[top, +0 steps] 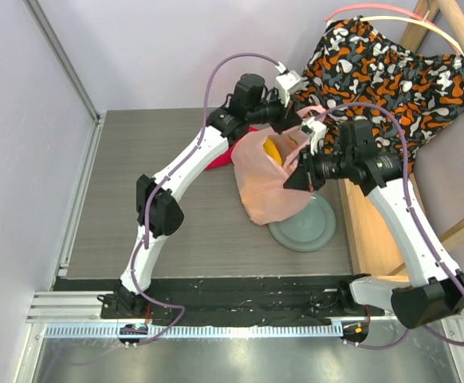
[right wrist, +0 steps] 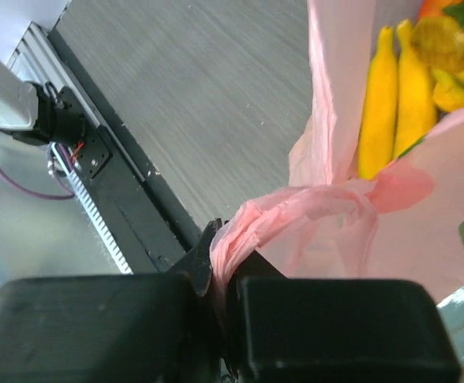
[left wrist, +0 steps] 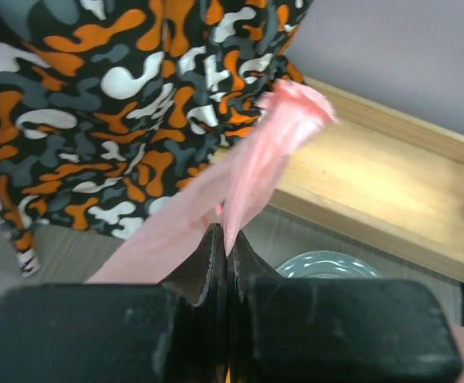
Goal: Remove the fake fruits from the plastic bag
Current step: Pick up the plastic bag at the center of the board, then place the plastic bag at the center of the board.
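Observation:
The bag's handles [left wrist: 276,136] are keeping both my grippers busy. My left gripper should hold the bag by itself so my right gripper is free to reach in for the fruits [top: 273,152].
The pale-pink plastic bag [top: 265,177] hangs from both my grippers above the table and the grey-green plate [top: 310,227]. My left gripper [top: 290,114] is shut on one handle loop [left wrist: 252,171] at the bag's far side. My right gripper [top: 297,179] is shut on the other handle loop [right wrist: 296,215] at the near right. The bag's mouth is held open between them. Yellow bananas [right wrist: 391,96] and a yellow-green fruit [right wrist: 443,40] lie inside; a yellow fruit [top: 273,148] shows in the mouth in the top view.
A red cloth [top: 220,163] lies behind the bag under my left arm. A camouflage-patterned cloth [top: 383,72] hangs over a wooden frame [top: 367,223] at the right. The plate also shows in the left wrist view [left wrist: 328,265].

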You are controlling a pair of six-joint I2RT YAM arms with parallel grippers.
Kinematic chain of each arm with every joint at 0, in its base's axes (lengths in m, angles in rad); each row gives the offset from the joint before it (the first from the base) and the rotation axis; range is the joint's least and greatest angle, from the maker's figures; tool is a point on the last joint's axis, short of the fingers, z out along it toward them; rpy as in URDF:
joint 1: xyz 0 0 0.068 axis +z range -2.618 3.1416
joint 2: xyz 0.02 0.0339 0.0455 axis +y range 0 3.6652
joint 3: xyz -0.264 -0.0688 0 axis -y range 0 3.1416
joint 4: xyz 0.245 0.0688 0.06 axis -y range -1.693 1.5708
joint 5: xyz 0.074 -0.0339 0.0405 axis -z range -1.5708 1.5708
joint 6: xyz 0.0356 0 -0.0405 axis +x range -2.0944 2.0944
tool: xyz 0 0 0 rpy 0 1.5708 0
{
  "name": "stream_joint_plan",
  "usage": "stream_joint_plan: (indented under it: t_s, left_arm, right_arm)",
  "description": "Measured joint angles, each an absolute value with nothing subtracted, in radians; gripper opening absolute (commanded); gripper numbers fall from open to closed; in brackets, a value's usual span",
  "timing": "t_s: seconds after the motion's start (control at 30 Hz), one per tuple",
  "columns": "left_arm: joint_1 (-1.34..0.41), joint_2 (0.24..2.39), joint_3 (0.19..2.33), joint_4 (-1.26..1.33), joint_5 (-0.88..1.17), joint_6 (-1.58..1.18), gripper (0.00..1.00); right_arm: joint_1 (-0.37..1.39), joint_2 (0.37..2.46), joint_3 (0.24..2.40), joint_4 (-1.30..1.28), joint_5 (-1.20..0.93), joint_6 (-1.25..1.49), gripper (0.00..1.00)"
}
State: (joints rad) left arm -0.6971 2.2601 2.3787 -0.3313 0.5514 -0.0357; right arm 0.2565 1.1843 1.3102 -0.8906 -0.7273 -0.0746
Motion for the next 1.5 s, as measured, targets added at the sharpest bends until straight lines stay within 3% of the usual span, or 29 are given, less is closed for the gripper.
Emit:
stream_joint_plan:
  t_s: [0.3,0.53,0.6,0.7,0.83,1.0,1.07,1.2,1.27,1.3,1.37,1.43,1.5]
  left_arm:
    - [-0.493,2.027,2.292,-0.403,0.327,-0.019,0.00]
    - [-0.382,1.851,2.336,-0.401,0.096,0.042,0.00]
    - [-0.385,1.812,2.328,-0.402,0.047,0.071,0.00]
    - [-0.388,1.721,2.240,-0.417,-0.001,0.120,0.00]
    - [-0.384,1.493,1.930,-0.467,-0.027,0.150,0.00]
    - [-0.380,1.094,1.444,-0.598,0.026,0.142,0.00]
    - [-0.376,0.984,1.298,-0.670,0.086,0.142,0.00]
    - [-0.371,0.883,1.096,-0.798,0.202,0.133,0.04]
    - [-0.370,0.879,1.056,-0.834,0.242,0.120,0.18]
    - [-0.368,0.884,1.042,-0.844,0.257,0.112,0.35]
    - [-0.360,0.878,1.026,-0.862,0.279,0.100,0.44]
    - [-0.352,0.864,1.025,-0.871,0.292,0.084,0.43]
    - [-0.343,0.842,1.026,-0.873,0.297,0.070,0.37]
  right_arm:
    - [0.253,1.529,1.720,-0.759,-0.619,-0.100,0.01]
    - [0.253,2.119,2.486,-0.630,-0.567,-0.039,0.01]
    - [0.257,2.204,2.588,-0.570,-0.555,-0.007,0.01]
    - [0.261,2.202,2.541,-0.484,-0.554,0.036,0.01]
    - [0.285,2.100,2.325,-0.412,-0.610,0.063,0.01]
    - [0.348,1.903,1.866,-0.385,-0.706,0.057,0.04]
    - [0.382,1.840,1.692,-0.393,-0.719,0.026,0.14]
    - [0.428,1.774,1.429,-0.492,-0.721,-0.036,0.50]
    - [0.427,1.755,1.363,-0.550,-0.699,-0.064,0.64]
    - [0.423,1.741,1.348,-0.585,-0.683,-0.078,0.70]
    - [0.416,1.703,1.356,-0.652,-0.663,-0.115,0.73]
    - [0.413,1.656,1.423,-0.722,-0.651,-0.149,0.73]
    - [0.417,1.609,1.531,-0.757,-0.633,-0.175,0.73]
